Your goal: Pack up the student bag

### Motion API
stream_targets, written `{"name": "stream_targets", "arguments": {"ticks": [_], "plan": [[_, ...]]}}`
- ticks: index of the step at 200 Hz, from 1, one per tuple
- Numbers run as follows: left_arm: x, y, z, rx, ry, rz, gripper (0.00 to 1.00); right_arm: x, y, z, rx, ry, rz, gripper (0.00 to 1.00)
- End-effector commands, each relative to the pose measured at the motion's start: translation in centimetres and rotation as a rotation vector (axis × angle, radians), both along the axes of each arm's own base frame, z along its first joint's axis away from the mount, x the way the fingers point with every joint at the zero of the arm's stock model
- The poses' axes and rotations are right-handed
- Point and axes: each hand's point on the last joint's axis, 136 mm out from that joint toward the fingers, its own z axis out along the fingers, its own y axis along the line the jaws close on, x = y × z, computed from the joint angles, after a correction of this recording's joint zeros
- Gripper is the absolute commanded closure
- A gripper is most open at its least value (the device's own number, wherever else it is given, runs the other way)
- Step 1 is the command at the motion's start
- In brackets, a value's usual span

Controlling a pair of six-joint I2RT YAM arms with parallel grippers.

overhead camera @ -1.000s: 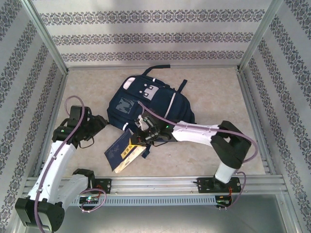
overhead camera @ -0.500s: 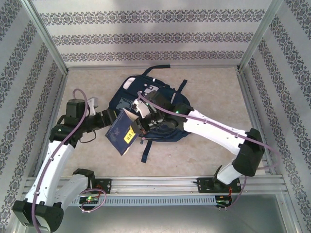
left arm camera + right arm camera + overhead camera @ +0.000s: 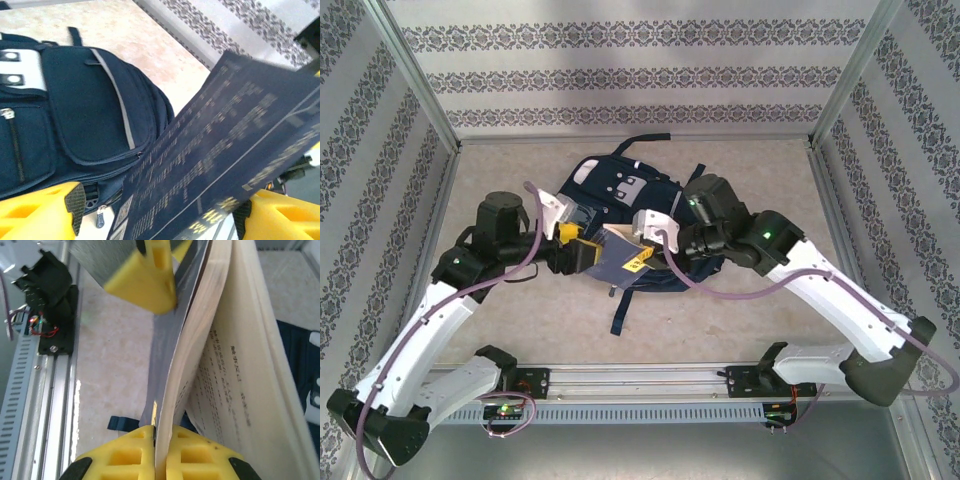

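Observation:
My left gripper should hold the book [image 3: 617, 260] while my right gripper grips the book's full thickness, because my right gripper is pinching only the cover and a few pages [image 3: 167, 412].
The student bag [image 3: 620, 190] lies flat in the middle of the table, navy with white stripes; its front pocket [image 3: 95, 110] and zipper show in the left wrist view. A navy book [image 3: 618, 262] with yellow print hangs over the bag's near edge. My right gripper [image 3: 636, 250] is shut on its cover and a few pages [image 3: 235, 365], pinched between the yellow fingers [image 3: 125, 455]. My left gripper [image 3: 576, 248] stands open, its jaws wide on either side of the book's cover [image 3: 215, 150]; the left pad [image 3: 75, 207] is clear of the book's edge.
A dark bag strap [image 3: 617, 312] trails toward the near metal rail [image 3: 650, 380]. Patterned walls with metal posts close in the table on three sides. The left arm's base electronics [image 3: 50, 305] sit by the rail [image 3: 30, 390].
My right gripper has lifted the book off the table and carried it up over the bag's near edge. The left arm swung right to the book and its jaws widened.

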Motion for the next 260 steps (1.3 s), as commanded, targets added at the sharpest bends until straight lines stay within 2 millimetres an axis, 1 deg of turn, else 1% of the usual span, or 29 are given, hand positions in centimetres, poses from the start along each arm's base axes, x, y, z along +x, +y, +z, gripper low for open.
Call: {"name": "stream_targets", "arguments": {"ticks": [1, 17, 27, 43, 58, 80, 88, 102, 107, 112, 113, 114, 115, 116, 121, 127, 141, 149, 151, 153, 155, 165, 177, 191, 196, 210, 231, 244, 260], "plan": [[-1.4, -1.9, 0.8, 0.006, -0.143, -0.156, 0.24, -2.0, -0.6, 2.3, 0.089, -0.040, 0.133, 1.00], [-1.9, -2.4, 1.5, -0.014, -0.173, -0.197, 0.31, -1.6, -0.9, 2.7, 0.106, -0.025, 0.112, 1.00], [-2.3, -2.8, 1.7, -0.026, -0.184, -0.227, 0.39, -1.4, -1.0, 2.6, 0.109, -0.016, 0.102, 1.00], [-3.1, -3.4, 1.8, -0.028, -0.193, -0.286, 0.62, -1.0, -1.1, 2.4, 0.114, -0.003, 0.085, 1.00], [-3.9, -3.9, 1.5, -0.018, -0.191, -0.340, 0.76, -0.4, -1.1, 2.1, 0.123, 0.002, 0.054, 1.00], [-4.1, -4.3, 1.1, -0.015, -0.166, -0.372, 1.00, 0.4, -1.2, 2.3, 0.160, 0.012, 0.020, 1.00], [-4.0, -4.3, 1.0, -0.017, -0.163, -0.374, 1.00, 0.6, -1.3, 2.5, 0.174, 0.009, 0.006, 1.00], [-3.8, -4.4, 1.4, -0.028, -0.171, -0.366, 1.00, 1.6, -1.5, 2.7, 0.186, -0.010, -0.050, 0.88], [-3.7, -4.4, 1.7, -0.036, -0.181, -0.357, 1.00, 2.1, -1.6, 2.7, 0.189, -0.019, -0.084, 0.79], [-3.5, -4.4, 2.0, -0.045, -0.192, -0.343, 1.00, 2.8, -1.7, 2.8, 0.196, -0.032, -0.126, 0.66], [-3.4, -4.4, 2.1, -0.047, -0.195, -0.339, 1.00, 3.0, -1.8, 2.8, 0.196, -0.035, -0.140, 0.61], [-3.4, -4.4, 2.1, -0.050, -0.197, -0.334, 1.00, 3.4, -1.9, 2.8, 0.198, -0.044, -0.162, 0.54], [-3.3, -4.4, 2.2, -0.052, -0.199, -0.329, 1.00, 3.6, -2.0, 2.8, 0.200, -0.047, -0.176, 0.50], [-3.3, -4.4, 2.2, -0.055, -0.201, -0.325, 1.00, 3.6, -2.0, 2.8, 0.200, -0.047, -0.176, 0.50], [-3.0, -4.4, 2.7, -0.074, -0.219, -0.302, 1.00, 4.5, -2.4, 3.0, 0.212, -0.064, -0.241, 0.38], [-2.4, -4.2, 3.3, -0.100, -0.240, -0.255, 1.00, 5.3, -2.8, 3.4, 0.230, -0.079, -0.302, 0.33], [-0.7, -3.7, 5.3, -0.200, -0.285, -0.116, 1.00, 6.4, -3.6, 4.3, 0.294, -0.076, -0.417, 0.31], [0.9, -3.0, 6.5, -0.295, -0.281, 0.010, 1.00, 7.0, -4.1, 5.0, 0.363, -0.058, -0.491, 0.31], [1.3, -2.8, 6.4, -0.316, -0.269, 0.046, 1.00, 7.2, -4.3, 5.2, 0.391, -0.055, -0.518, 0.31], [1.6, -2.5, 7.2, -0.355, -0.280, 0.078, 1.00, 7.3, -4.4, 5.2, 0.402, -0.049, -0.528, 0.31], [2.0, -2.2, 7.1, -0.379, -0.267, 0.113, 1.00, 7.5, -4.6, 5.4, 0.423, -0.042, -0.549, 0.31], [3.3, -0.8, 8.9, -0.570, -0.270, 0.240, 1.00, 8.1, -5.4, 6.0, 0.531, 0.006, -0.646, 0.30], [4.7, 0.8, 9.7, -0.756, -0.229, 0.359, 1.00, 8.7, -6.4, 6.4, 0.642, 0.095, -0.752, 0.29], [6.4, 2.0, 9.7, -0.885, -0.154, 0.474, 1.00, 8.9, -6.6, 6.2, 0.690, 0.209, -0.811, 0.29], [7.0, 2.3, 9.7, -0.918, -0.131, 0.503, 1.00, 8.9, -6.6, 5.7, 0.682, 0.267, -0.838, 0.28], [8.0, 3.0, 9.9, -0.989, -0.079, 0.571, 1.00, 8.7, -5.7, 5.3, 0.669, 0.365, -0.828, 0.31], [9.2, 3.9, 10.0, -1.047, 0.001, 0.669, 1.00, 9.4, -5.6, 4.4, 0.798, 0.567, -0.906, 0.32], [9.6, 4.6, 10.2, -1.075, 0.019, 0.713, 1.00, 9.8, -5.5, 3.7, 0.842, 0.730, -0.953, 0.28], [10.0, 5.1, 10.1, -1.107, 0.058, 0.758, 1.00, 10.1, -4.5, 3.5, 0.909, 0.932, -0.924, 0.21]]}}
